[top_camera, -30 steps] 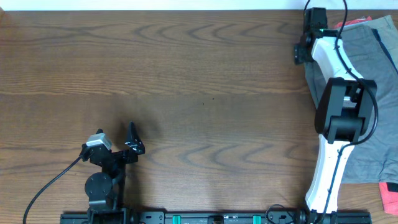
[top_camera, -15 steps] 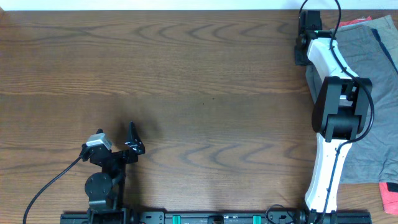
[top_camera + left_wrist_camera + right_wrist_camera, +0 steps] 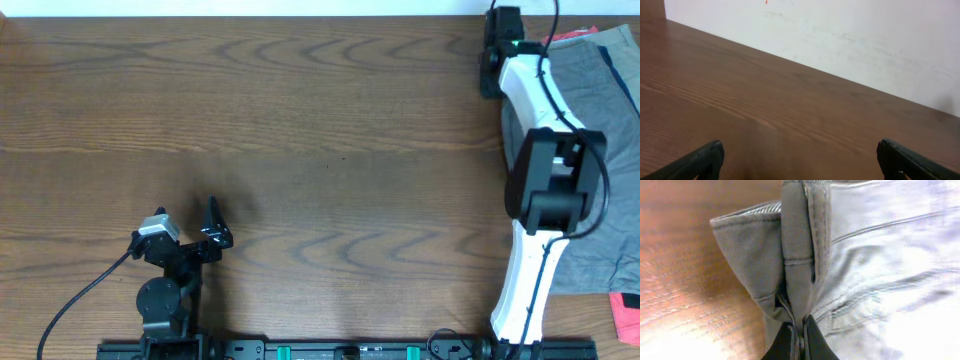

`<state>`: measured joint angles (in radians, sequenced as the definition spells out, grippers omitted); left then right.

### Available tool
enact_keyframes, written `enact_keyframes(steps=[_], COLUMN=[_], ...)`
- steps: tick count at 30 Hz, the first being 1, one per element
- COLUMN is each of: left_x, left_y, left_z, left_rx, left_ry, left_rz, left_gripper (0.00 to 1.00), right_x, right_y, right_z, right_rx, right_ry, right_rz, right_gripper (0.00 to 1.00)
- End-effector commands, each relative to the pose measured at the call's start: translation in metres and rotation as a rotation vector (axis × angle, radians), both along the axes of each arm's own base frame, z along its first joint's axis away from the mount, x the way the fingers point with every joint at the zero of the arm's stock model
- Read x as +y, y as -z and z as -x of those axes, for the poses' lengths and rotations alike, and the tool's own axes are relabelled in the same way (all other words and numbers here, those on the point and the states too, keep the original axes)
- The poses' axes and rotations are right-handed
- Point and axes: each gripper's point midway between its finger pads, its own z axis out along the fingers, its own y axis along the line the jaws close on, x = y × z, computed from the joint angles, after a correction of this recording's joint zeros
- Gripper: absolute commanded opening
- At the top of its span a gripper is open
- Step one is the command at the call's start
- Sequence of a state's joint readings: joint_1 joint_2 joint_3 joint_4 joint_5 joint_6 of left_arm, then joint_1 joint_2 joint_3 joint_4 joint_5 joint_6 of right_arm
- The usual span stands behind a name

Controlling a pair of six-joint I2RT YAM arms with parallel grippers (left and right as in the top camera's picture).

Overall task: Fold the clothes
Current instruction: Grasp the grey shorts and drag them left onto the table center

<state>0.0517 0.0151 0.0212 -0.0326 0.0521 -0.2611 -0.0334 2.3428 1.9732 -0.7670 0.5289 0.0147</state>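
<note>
My right gripper keeps pulling the grey shorts by their corner fold [image 3: 801,262], which its fingers are pinching, toward the table's open middle [image 3: 325,155] until the shorts are clear of the other clothes.
A grey pair of shorts [image 3: 610,120] lies at the table's far right, partly under my right arm. In the right wrist view its grey fabric [image 3: 765,255] bunches up into a ridge, and my right gripper [image 3: 800,340] is shut on that pinched fold near a seam. In the overhead view that gripper [image 3: 492,75] sits at the shorts' upper left corner. A red-orange garment [image 3: 568,37] peeks out behind the grey pair. My left gripper [image 3: 210,225] rests low at the near left, far from the clothes; its fingers [image 3: 705,160] stand wide apart with only bare wood between them.
A red-orange patch [image 3: 625,315] shows at the near right corner. A white wall [image 3: 840,35] rises behind the table's far edge. The brown wooden table [image 3: 300,130] stretches across the left and middle.
My right gripper has closed on the edge of the grey shorts, bunching the fabric. The right arm shifted slightly. The left arm has not moved.
</note>
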Motion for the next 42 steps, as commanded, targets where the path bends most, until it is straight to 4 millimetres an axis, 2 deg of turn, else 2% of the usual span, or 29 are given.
enact_keyframes(steps=[1, 7, 9, 11, 15, 18, 21, 24, 27, 32, 35, 38, 39, 41, 42], left_x=[0.003, 0.003, 0.003, 0.003, 0.003, 0.003, 0.003, 0.003, 0.003, 0.003, 0.003, 0.003, 0.003, 0.003, 0.003], left_y=[0.016, 0.016, 0.016, 0.016, 0.016, 0.016, 0.016, 0.016, 0.016, 0.016, 0.016, 0.016, 0.016, 0.016, 0.016], left_z=[0.001, 0.001, 0.001, 0.001, 0.001, 0.001, 0.001, 0.001, 0.001, 0.001, 0.001, 0.001, 0.001, 0.001, 0.001], left_rx=[0.049, 0.049, 0.049, 0.049, 0.049, 0.049, 0.049, 0.049, 0.049, 0.049, 0.049, 0.049, 0.049, 0.049, 0.049], left_ry=[-0.015, -0.015, -0.015, -0.015, -0.015, -0.015, -0.015, -0.015, -0.015, -0.015, -0.015, -0.015, -0.015, -0.015, -0.015], left_rz=[-0.009, -0.009, -0.009, -0.009, -0.009, -0.008, -0.009, -0.009, -0.008, -0.009, -0.008, -0.008, -0.008, -0.009, -0.008], left_gripper=[0.98, 0.98, 0.98, 0.98, 0.98, 0.98, 0.98, 0.98, 0.98, 0.98, 0.98, 0.98, 0.98, 0.98, 0.98], right_x=[-0.006, 0.006, 0.017, 0.031, 0.090, 0.144, 0.210, 0.277, 0.341, 0.417, 0.448, 0.465, 0.469, 0.471, 0.470], right_y=[-0.087, -0.155, -0.170, -0.174, -0.166, -0.155, -0.150, -0.150, -0.150, -0.148, -0.147, -0.147, -0.146, -0.145, -0.145], right_z=[-0.004, 0.016, 0.023, 0.026, 0.029, 0.035, 0.045, 0.064, 0.092, 0.143, 0.170, 0.188, 0.193, 0.198, 0.198], right_rx=[-0.194, -0.311, -0.334, -0.334, -0.282, -0.222, -0.169, -0.123, -0.074, -0.005, 0.027, 0.050, 0.057, 0.067, 0.070], right_ry=[0.060, 0.082, 0.079, 0.047, -0.102, -0.224, -0.356, -0.484, -0.620, -0.805, -0.880, -0.908, -0.912, -0.918, -0.917], right_rz=[0.022, -0.008, -0.035, -0.078, -0.268, -0.404, -0.544, -0.652, -0.679, -0.677, -0.679, -0.688, -0.691, -0.689, -0.688], right_gripper=[0.01, 0.01, 0.01, 0.01, 0.01, 0.01, 0.01, 0.01, 0.01, 0.01, 0.01, 0.01, 0.04, 0.26, 0.27])
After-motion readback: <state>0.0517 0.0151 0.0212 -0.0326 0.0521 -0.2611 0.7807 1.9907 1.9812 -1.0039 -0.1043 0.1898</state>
